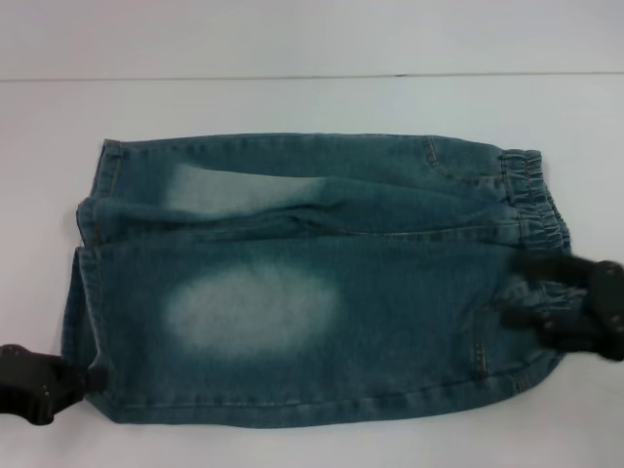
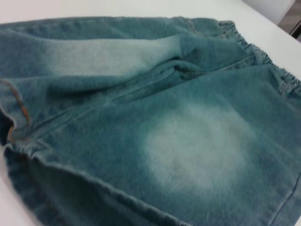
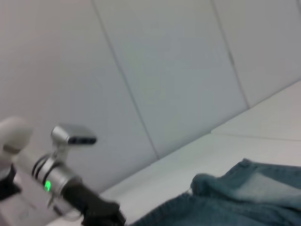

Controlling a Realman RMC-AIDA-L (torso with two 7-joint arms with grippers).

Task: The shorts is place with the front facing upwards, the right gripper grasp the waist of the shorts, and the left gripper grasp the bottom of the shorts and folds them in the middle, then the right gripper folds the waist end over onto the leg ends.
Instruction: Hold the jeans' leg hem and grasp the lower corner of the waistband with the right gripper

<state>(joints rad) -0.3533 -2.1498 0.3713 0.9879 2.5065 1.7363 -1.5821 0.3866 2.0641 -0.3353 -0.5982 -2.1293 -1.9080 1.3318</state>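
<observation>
The fingers of my right gripper reach past the waist to above the pocket (image 1: 495, 324). I should move back beyond the shorts and grab the waist by its edge.
The shorts (image 1: 292, 292) lie flat on the white table (image 1: 292, 102), front up. The gathered waist (image 1: 534, 195) is at the right and the leg ends (image 1: 83, 283) at the left. My right gripper (image 1: 526, 290) is over the near part of the waist, open, with nothing between its fingers. My left gripper (image 1: 93, 378) is at the near corner of the bottom of the shorts and touches the hem. The left wrist view is filled by the shorts (image 2: 188, 141), with the orange-stitched hem (image 2: 19, 108) close by. The right wrist view shows the left gripper (image 3: 103, 214) and the leg ends (image 3: 244, 188).
Bare white table surrounds the shorts on all sides, with its far edge (image 1: 312, 78) against a pale wall. The wall panels (image 3: 164, 70) fill most of the right wrist view.
</observation>
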